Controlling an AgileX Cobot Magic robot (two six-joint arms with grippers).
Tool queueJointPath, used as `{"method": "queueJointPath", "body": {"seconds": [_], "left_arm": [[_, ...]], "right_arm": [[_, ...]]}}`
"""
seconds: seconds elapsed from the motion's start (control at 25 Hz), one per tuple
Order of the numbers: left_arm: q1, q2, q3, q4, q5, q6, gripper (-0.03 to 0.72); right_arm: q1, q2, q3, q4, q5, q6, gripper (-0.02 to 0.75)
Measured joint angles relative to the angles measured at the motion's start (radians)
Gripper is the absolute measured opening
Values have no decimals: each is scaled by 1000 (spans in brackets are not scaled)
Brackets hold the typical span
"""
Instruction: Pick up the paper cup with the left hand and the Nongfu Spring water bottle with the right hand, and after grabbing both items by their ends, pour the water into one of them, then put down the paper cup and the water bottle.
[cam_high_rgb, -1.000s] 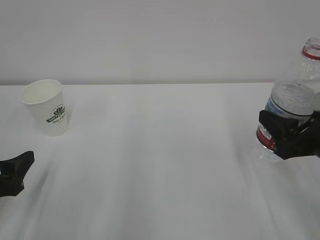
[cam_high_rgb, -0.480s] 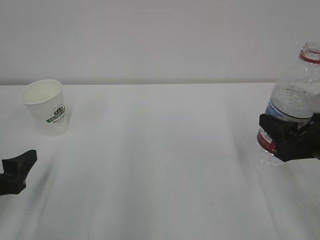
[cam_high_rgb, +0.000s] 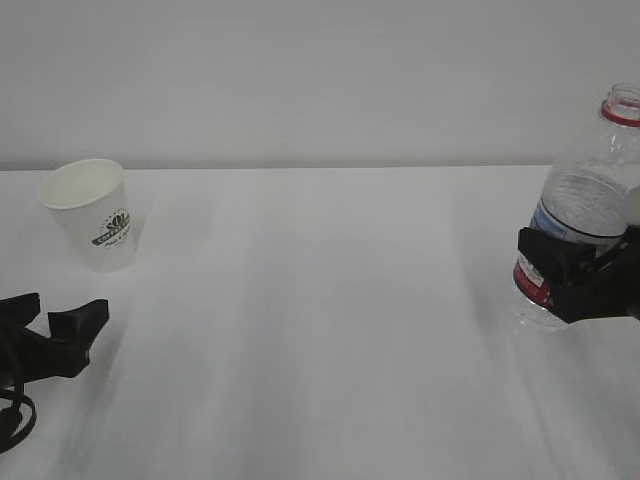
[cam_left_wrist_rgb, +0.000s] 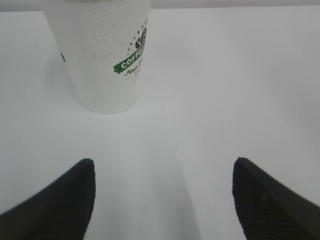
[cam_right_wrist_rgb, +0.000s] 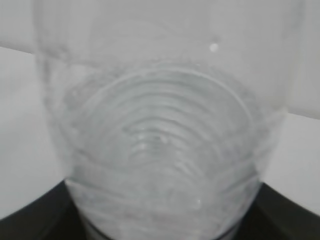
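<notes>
The paper cup's opening (cam_high_rgb: 82, 184) shows a plain, pale inside. The paper cup should be empty when I carry it to the bottle.
The paper cup (cam_high_rgb: 95, 215) stands upright on the white table at the back left, green logo facing the front. My left gripper (cam_high_rgb: 62, 308) sits low in front of it, open and empty. In the left wrist view the cup (cam_left_wrist_rgb: 102, 55) is ahead and left of the gap between the fingers of the left gripper (cam_left_wrist_rgb: 163, 165), apart from them. At the far right, my right gripper (cam_high_rgb: 578, 262) is shut on the Nongfu Spring water bottle (cam_high_rgb: 590, 190) at its red label. The bottle is capless and leans slightly. The bottle (cam_right_wrist_rgb: 160, 135) fills the right wrist view, with the water inside.
The white table (cam_high_rgb: 320, 320) runs wide between cup and bottle, with a plain pale wall behind it. The bottle sits close to the right border of the exterior view.
My left gripper has moved forward and right toward the cup, and both fingers now show. The bottle in the right gripper has shifted slightly and stands a little straighter.
</notes>
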Motion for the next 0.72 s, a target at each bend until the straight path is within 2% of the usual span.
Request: {"method": "queueJointPath", "body": {"seconds": [0.12,0.24,0.44,0.56,0.72], "left_arm": [[51,13,-6,55,0,-3,631],[167,15,-10,157,0,-32,631],[375,30,-70,411,0,-121,629],[433,60,-124,538,0,-163,627],[443,103,-170,596,0,-177,626]], "right_arm": [[0,0,0,0,0,0,504],[0,0,0,-1,0,0,504],[0,0,0,-1,0,0,504],[0,0,0,-1,0,2,504],[0,0,0,-1,0,2,504]]}}
